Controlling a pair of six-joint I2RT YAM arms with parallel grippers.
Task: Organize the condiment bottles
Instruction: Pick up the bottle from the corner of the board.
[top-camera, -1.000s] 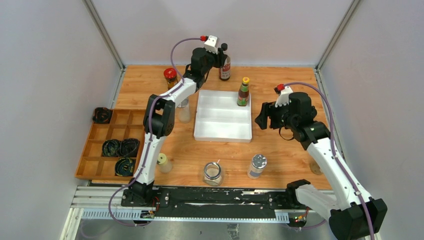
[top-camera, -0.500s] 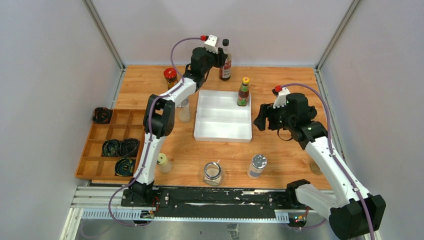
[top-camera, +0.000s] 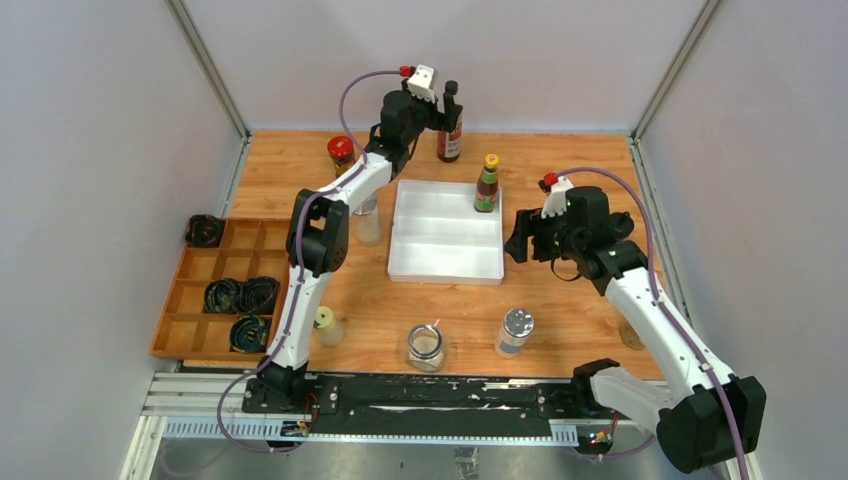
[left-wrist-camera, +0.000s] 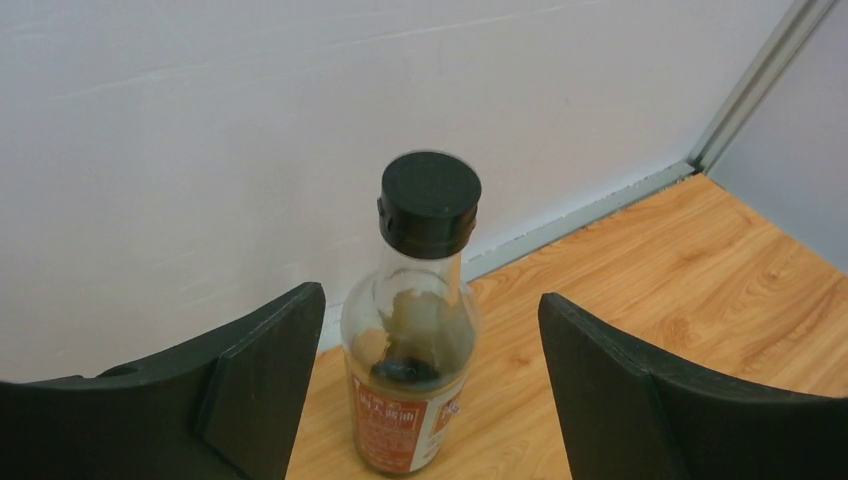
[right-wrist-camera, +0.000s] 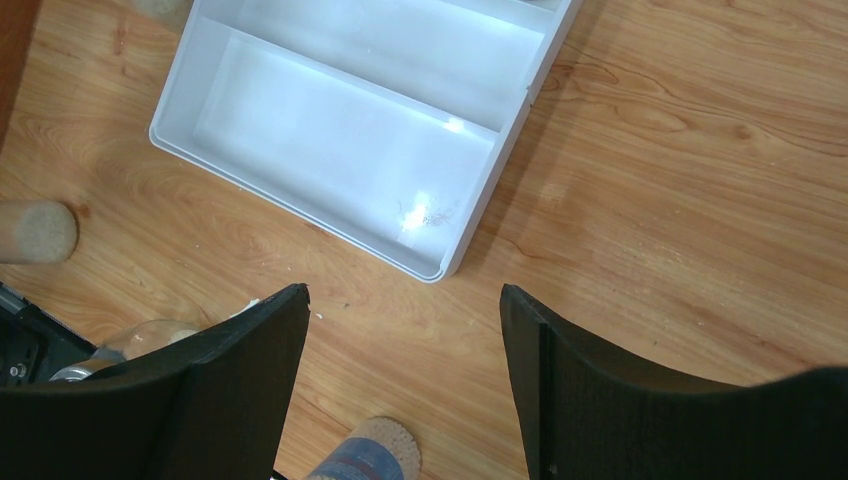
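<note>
The tall clear bottle's neck (left-wrist-camera: 420, 272) is too far in front of the left gripper's fingers, so the robot should open them and reach nearer before they close just below its black cap (left-wrist-camera: 422, 262).
The tall clear bottle (top-camera: 450, 140) with black cap and red label stands upright at the table's back edge. My left gripper (top-camera: 445, 108) is open around its neck; in the left wrist view the bottle (left-wrist-camera: 410, 340) stands between the fingers (left-wrist-camera: 270, 370) with gaps on both sides. A yellow-capped dark bottle (top-camera: 487, 185) stands in the white tray's (top-camera: 445, 262) back right corner. My right gripper (top-camera: 520, 235) hangs open and empty just right of the tray; the silver-capped jar (right-wrist-camera: 375, 455) shows below it.
A red-capped jar (top-camera: 341, 152) and a clear bottle (top-camera: 368, 225) stand left of the tray. A small yellow-capped bottle (top-camera: 327, 325), a glass jar (top-camera: 426, 346) and the silver-capped jar (top-camera: 514, 331) stand along the front. A wooden organizer (top-camera: 195, 300) with coiled cables sits at left.
My left gripper has opened and let go of the tall bottle, which now stands on the table. The right arm has drifted slightly left, still open.
</note>
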